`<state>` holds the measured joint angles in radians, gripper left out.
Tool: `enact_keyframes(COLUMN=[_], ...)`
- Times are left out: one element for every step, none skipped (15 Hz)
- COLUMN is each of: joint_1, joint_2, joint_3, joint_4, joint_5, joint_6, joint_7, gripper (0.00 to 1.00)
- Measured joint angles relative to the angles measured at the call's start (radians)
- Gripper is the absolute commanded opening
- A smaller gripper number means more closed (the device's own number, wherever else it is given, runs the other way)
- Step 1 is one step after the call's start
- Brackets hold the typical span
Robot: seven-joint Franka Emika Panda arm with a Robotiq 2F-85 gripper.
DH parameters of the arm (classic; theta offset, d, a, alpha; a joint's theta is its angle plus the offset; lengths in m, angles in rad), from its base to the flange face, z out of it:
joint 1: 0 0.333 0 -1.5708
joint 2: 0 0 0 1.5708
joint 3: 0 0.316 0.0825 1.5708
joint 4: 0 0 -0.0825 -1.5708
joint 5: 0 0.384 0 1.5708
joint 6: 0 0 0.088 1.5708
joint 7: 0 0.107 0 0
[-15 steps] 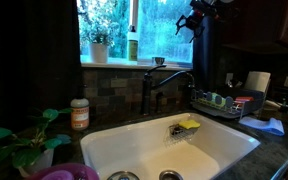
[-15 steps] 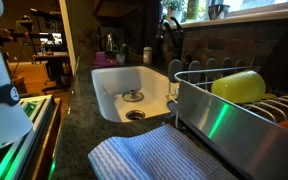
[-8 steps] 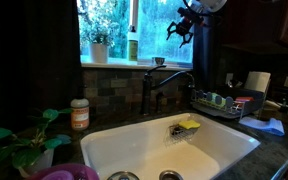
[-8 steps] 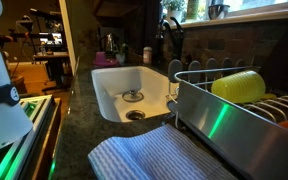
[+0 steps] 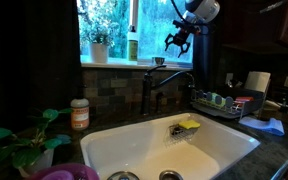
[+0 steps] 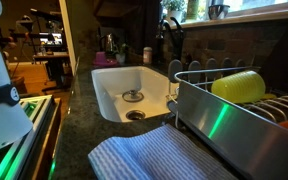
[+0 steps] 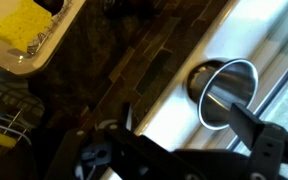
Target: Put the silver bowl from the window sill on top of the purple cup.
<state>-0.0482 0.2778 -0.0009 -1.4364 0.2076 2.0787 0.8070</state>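
The silver bowl's near rim (image 7: 206, 120) is in line with the gap between my open fingers, so my gripper should keep going down until my fingers straddle the bowl's side (image 5: 158, 61), and then it should close.
The silver bowl (image 5: 159, 61) stands upright on the window sill (image 5: 114, 65) at the foot of the bright pane, and it shows again at the top right in an exterior view (image 6: 217, 11). My gripper (image 5: 176, 40) hangs open in the air above the bowl and slightly right of it, holding nothing. In the wrist view the silver bowl (image 7: 224, 90) sits on the pale sill (image 7: 169, 100), ahead of my open gripper (image 7: 189, 123) and close to the right finger. The purple cup (image 5: 69, 173) is cut off at the bottom left of one exterior view but shows whole in the other, near the sink's back left corner.
A potted plant (image 5: 97, 45) and a green bottle (image 5: 132, 45) stand on the sill left of the bowl. Below are the faucet (image 5: 149, 90), the white sink (image 5: 134, 145) with a yellow sponge (image 5: 188, 125), an orange-labelled bottle (image 5: 79, 113) and a dish rack (image 5: 219, 103).
My gripper has moved down and to the left, toward the bowl on the sill. It stays open. The bowl and cup have not moved.
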Motion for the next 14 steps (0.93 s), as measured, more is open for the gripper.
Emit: enact_keyframes(joint_1=[0.001,0.002,0.005,0.01,0.015,0.022,0.029,0.036,0.041,0.045,0.048,0.049,0.049,0.049], joint_2=[0.032,0.065,0.093,0.117,0.137,0.153,0.169,0.184,0.2,0.215,0.23,0.244,0.257,0.267], joint_3=[-0.001,-0.001,-0.001,-0.001,-0.001,-0.001,-0.001,-0.001,-0.001,-0.001,-0.001,-0.001,-0.001,-0.001], joint_4=[0.023,0.05,0.077,0.105,0.132,0.159,0.185,0.21,0.234,0.257,0.278,0.296,0.313,0.328], joint_5=[0.003,0.005,0.005,0.005,0.005,0.005,0.005,0.005,0.005,0.005,0.005,0.005,0.005,0.005], joint_6=[-0.002,-0.002,0.002,0.007,0.009,0.009,0.007,0.0,-0.01,-0.026,-0.042,-0.056,-0.072,-0.084], joint_7=[0.001,0.001,0.001,0.001,0.001,0.001,0.002,0.005,0.011,0.017,0.024,0.033,0.041,0.048], gripper=[1.0,1.0,1.0,1.0,1.0,1.0,0.84,0.74,0.65,0.58,0.49,0.42,0.33,0.27])
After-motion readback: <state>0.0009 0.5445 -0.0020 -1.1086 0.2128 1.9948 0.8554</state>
